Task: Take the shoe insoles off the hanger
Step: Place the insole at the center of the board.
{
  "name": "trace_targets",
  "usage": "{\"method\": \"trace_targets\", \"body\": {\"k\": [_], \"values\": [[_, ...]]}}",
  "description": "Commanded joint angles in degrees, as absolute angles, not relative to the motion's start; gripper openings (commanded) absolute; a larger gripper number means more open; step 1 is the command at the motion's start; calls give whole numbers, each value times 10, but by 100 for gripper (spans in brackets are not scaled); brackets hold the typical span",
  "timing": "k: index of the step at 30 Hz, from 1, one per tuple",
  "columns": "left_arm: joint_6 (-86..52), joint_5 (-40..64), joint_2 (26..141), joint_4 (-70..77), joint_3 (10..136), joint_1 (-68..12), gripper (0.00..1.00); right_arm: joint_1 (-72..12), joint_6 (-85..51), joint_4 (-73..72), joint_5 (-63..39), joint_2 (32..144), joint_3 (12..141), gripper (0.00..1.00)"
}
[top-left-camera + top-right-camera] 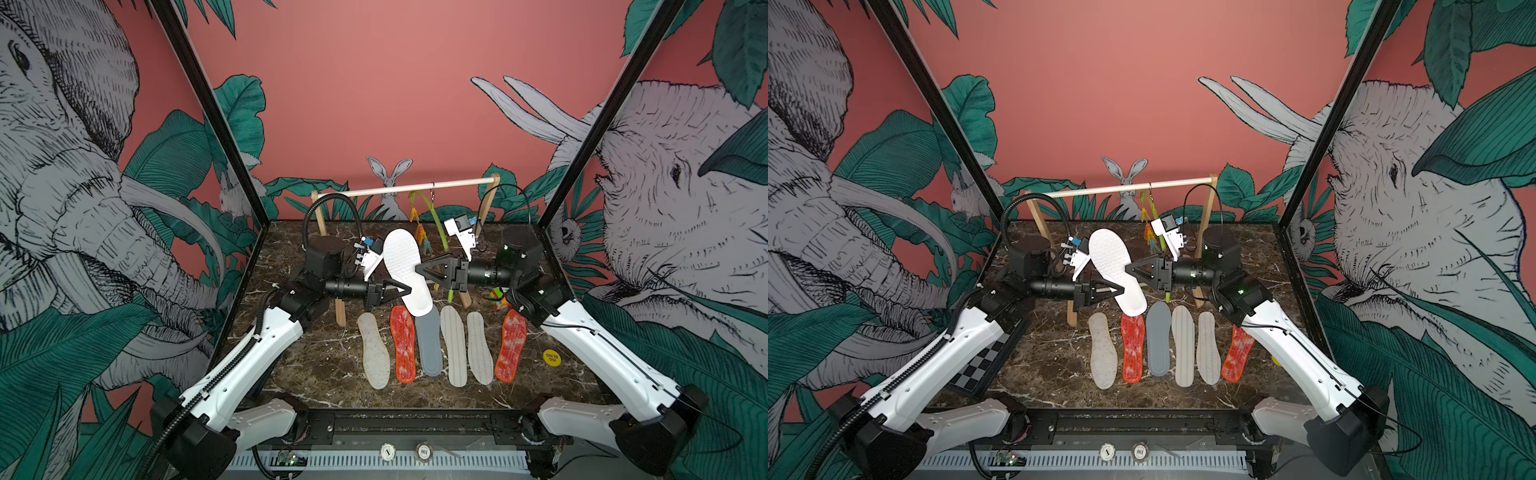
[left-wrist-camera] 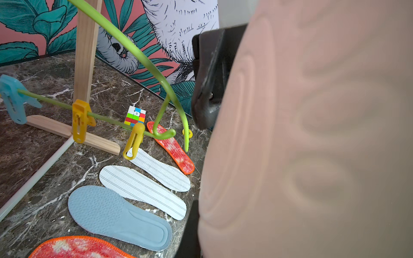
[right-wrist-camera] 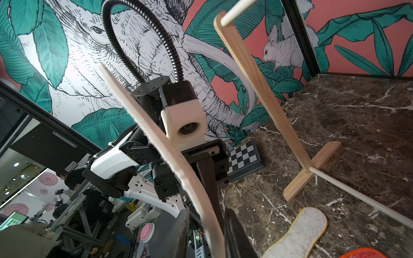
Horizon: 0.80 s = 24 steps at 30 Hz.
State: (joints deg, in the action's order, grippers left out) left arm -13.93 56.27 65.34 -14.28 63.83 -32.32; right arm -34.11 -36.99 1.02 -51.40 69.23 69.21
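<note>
The white dimpled insole is tilted with its broad side (image 2: 309, 129) toward the robot's left gripper, so the left gripper should open and grip the insole's side edge (image 1: 401, 276) squarely before it lays the insole down.
A white dimpled insole (image 1: 405, 266) (image 1: 1115, 266) hangs tilted in the air between both arms. My left gripper (image 1: 404, 291) is shut on its lower part; in the left wrist view its pale underside (image 2: 312, 134) fills the right half of the frame. My right gripper (image 1: 420, 268) (image 3: 205, 234) straddles its edge, fingers (image 3: 237, 236) either side with a gap showing. The lime-green hanger (image 1: 438, 226) (image 2: 143, 58) hangs on the rack behind, its yellow pegs (image 2: 81, 120) bare. Several insoles lie in a row on the table: cream (image 1: 374, 351), red-orange (image 1: 403, 345), grey-blue (image 1: 430, 345), striped (image 1: 454, 351).
The wooden rack with its white bar (image 1: 405, 189) stands at the back. A colour cube (image 1: 498, 299) and a yellow disc (image 1: 551, 357) lie at the right, beside another red-orange insole (image 1: 511, 347). A chequered board (image 1: 980, 365) sits under my left arm.
</note>
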Motion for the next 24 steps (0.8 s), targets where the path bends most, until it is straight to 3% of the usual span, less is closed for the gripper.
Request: {"method": "trace_targets", "body": {"k": [1,4,5,6,7,8,10,14,20,24], "values": [[-132,573,641,-145,653,-322,0,-346,-372,-23,-512,698,705,22],[-135,562,640,-142,653,-320,2,-348,-385,-41,-510,701,702,8],[-139,553,639,-140,651,-318,13,-347,-390,-48,-507,701,700,3],[-142,543,636,-135,647,-317,32,-347,-395,-57,-504,700,695,0],[-145,527,633,-132,643,-316,51,-347,-401,-67,-498,699,690,0],[-145,508,627,-131,638,-316,64,-347,-405,-73,-491,698,686,0],[-147,478,611,-126,625,-311,77,-348,-404,-70,-476,697,684,0],[-206,460,573,-40,569,-291,78,-347,-417,-78,-439,694,672,0],[-293,451,559,103,511,-286,65,-347,-487,-171,-429,711,650,0],[-318,439,561,149,498,-286,64,-347,-505,-197,-432,722,651,0]]}}
